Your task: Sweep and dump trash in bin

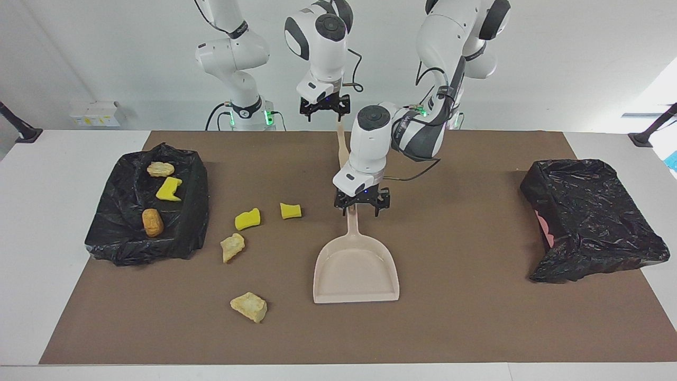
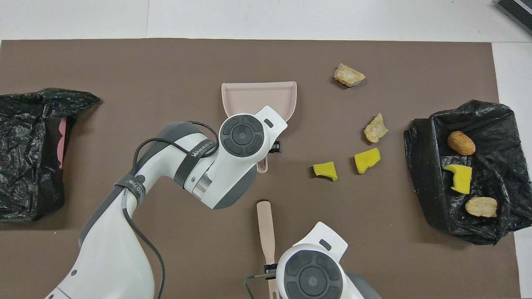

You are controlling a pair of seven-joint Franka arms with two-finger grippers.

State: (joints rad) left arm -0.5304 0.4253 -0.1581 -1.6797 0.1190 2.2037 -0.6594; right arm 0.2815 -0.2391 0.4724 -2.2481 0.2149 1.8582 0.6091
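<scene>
I expect all the loose trash to stay together inside when I carry the dustpan, because the beige dustpan's wide tray point(image 2: 259, 97) has a raised rim point(image 2: 294, 95) on either side.
Loose trash lies on the brown mat toward the right arm's end: two yellow sponge pieces point(image 1: 247, 218) point(image 1: 290, 210) and two beige chunks point(image 1: 232, 246) point(image 1: 248, 306). The beige dustpan point(image 1: 355, 272) lies flat mid-table, its handle point(image 1: 351, 225) pointing at the robots. My left gripper point(image 1: 361, 207) hangs open low over the handle's end. The beige brush point(image 2: 266, 226) lies on the mat nearer the robots than the dustpan. My right gripper point(image 1: 324, 109) is open, raised over the brush's robot-side end. A black-bagged bin point(image 1: 193, 211) at the right arm's end holds three scraps.
A second black-bagged bin point(image 1: 592, 217), pink showing at its edge, sits at the left arm's end. In the first bin lie a beige chunk point(image 1: 160, 169), a yellow piece point(image 1: 169, 189) and a brown oval lump point(image 1: 153, 222). White table surrounds the mat point(image 1: 476, 317).
</scene>
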